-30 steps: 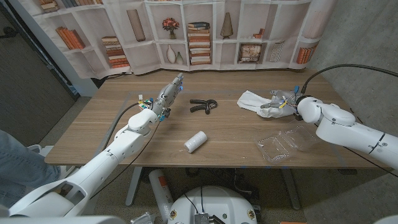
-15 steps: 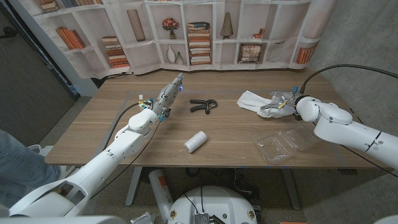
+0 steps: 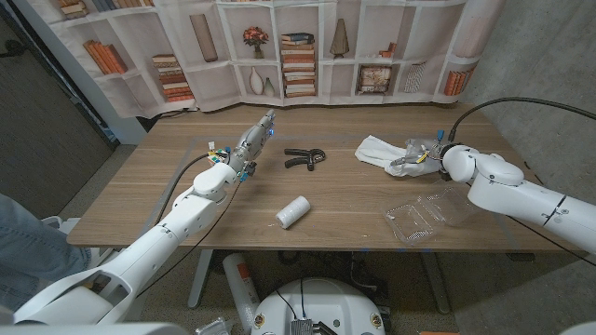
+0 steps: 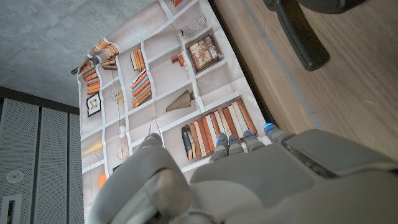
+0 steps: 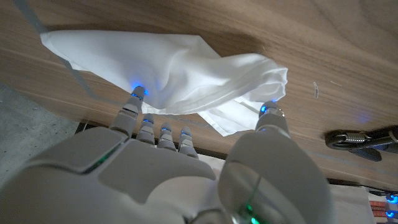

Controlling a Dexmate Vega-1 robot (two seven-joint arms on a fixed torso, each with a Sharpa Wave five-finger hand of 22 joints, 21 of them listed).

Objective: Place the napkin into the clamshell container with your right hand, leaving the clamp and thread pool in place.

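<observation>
My fingers have the napkin's loose [image 3: 380,153] folds [image 5: 193,70] spread out beyond them, so the napkin will bunch up where pinched and hang in limp tails when I lift it.
The white napkin [image 3: 375,150] lies crumpled at the table's right rear, and in the right wrist view the napkin [image 5: 180,73] spreads just ahead of my fingers. My right hand [image 3: 416,154] is at its right edge with fingers apart; one fingertip [image 5: 137,94] touches the cloth and the thumb [image 5: 271,118] sits by its fold, with nothing pinched. The clear clamshell container [image 3: 429,216] lies open near the front right. The black clamp [image 3: 303,157] is mid-table, and the white thread spool [image 3: 292,212] lies in front of it. My left hand [image 3: 253,140] hovers left of the clamp, fingers straight, empty.
A bookshelf-print backdrop [image 3: 298,51] stands behind the table's far edge. A person's leg in jeans [image 3: 23,247] is at the left edge of the head view. The clamp [image 5: 364,140] also lies beyond the napkin in the right wrist view.
My right arm has shifted slightly left, bringing the hand a little closer onto the napkin. The left arm, clamp, spool and container have not moved.
</observation>
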